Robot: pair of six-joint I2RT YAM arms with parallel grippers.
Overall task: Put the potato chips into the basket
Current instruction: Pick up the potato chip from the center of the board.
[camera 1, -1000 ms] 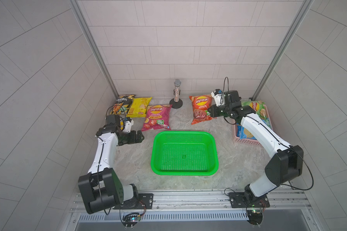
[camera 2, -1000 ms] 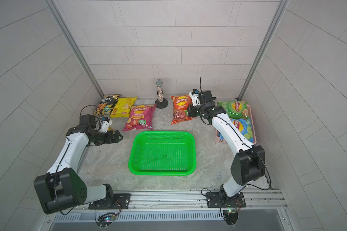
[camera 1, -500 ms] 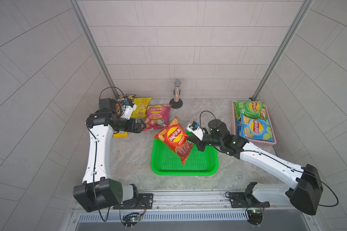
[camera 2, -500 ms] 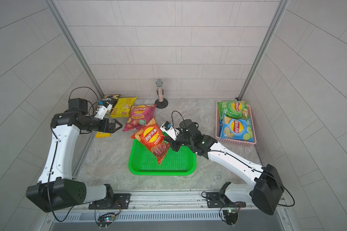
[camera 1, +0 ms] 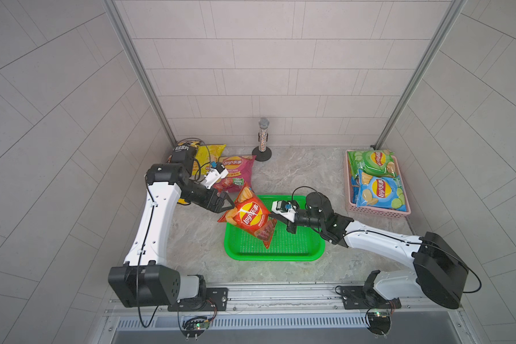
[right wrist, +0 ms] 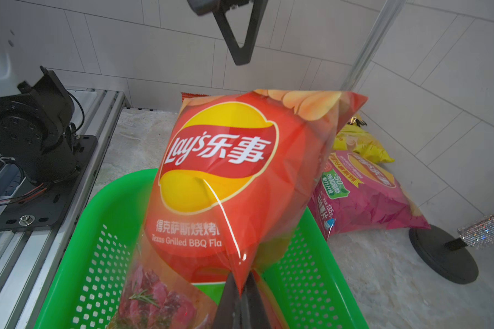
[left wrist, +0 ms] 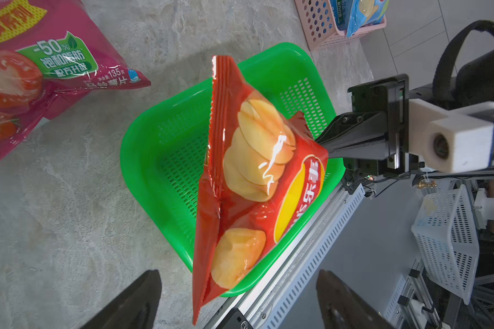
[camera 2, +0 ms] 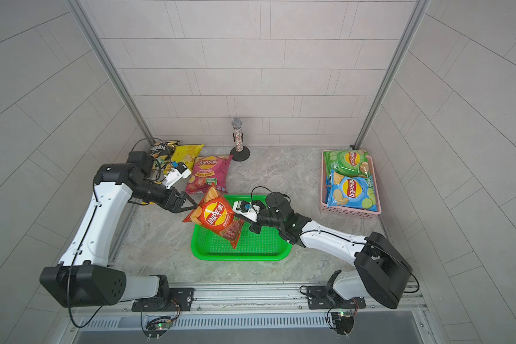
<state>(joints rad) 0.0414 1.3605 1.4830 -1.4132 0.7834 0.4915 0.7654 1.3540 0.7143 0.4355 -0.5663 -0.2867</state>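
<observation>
I can see the red-orange bag's loose corner (camera 1: 224, 219) sticking out past the green basket's rim, so next I grab that corner (left wrist: 225, 269) with my left gripper before my right gripper opens.
My right gripper (camera 1: 271, 215) (right wrist: 241, 282) is shut on a pinch of a red-orange bag of potato chips (camera 1: 251, 216) (right wrist: 226, 171), which hangs tilted above the left half of the green basket (camera 1: 280, 256) (camera 2: 251, 256). The left gripper (camera 1: 231, 205) (left wrist: 238, 273) stands open at the bag's far left edge. In the left wrist view a corner of the bag (left wrist: 254, 159) reaches in between the spread fingers without being pinched. Magenta (camera 1: 236, 172), yellow (camera 1: 209, 152) and black (camera 1: 183, 147) bags lie at the back left.
A pink basket (camera 1: 376, 210) at the right holds a green bag (camera 1: 370, 162) and a blue bag (camera 1: 379, 190). A glittery microphone on a round black stand (camera 1: 262, 140) rises at the back middle. Tiled walls close in on three sides.
The right arm carried the red-orange bag from the back to above the green basket and now holds it there. The left gripper swung in from the left up to the bag's edge.
</observation>
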